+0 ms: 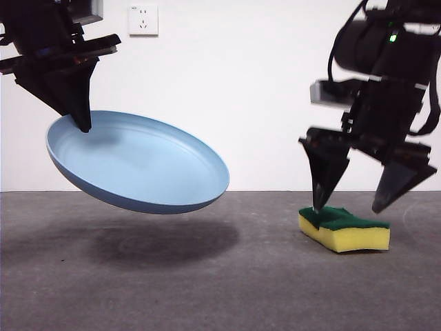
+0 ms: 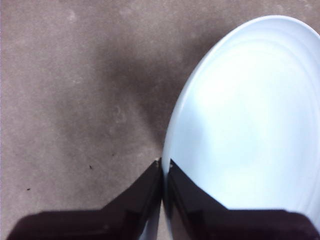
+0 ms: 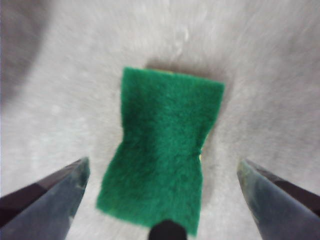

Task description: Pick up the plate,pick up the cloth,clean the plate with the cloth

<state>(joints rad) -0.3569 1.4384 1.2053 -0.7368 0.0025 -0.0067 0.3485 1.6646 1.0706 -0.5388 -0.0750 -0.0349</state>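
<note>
My gripper will lift the sponge [image 1: 344, 231], whose sides curve in at the middle [image 3: 162, 142], so it will then squeeze thin there and spread out at its ends.
My left gripper [image 1: 81, 124] is shut on the rim of the light-blue plate [image 1: 138, 162] and holds it tilted in the air at the left, clear of the table. In the left wrist view the jaws [image 2: 164, 162] pinch the plate's edge [image 2: 250, 115]. A yellow sponge with a green top [image 1: 344, 229] lies flat on the table at the right. My right gripper [image 1: 351, 205] is open just above it, one jaw on each side. The right wrist view shows the green top [image 3: 162, 150] between the spread jaws [image 3: 162, 167].
The grey table [image 1: 207, 289] runs across the view, with the plate's shadow under it. A white wall with a socket [image 1: 142, 19] stands behind.
</note>
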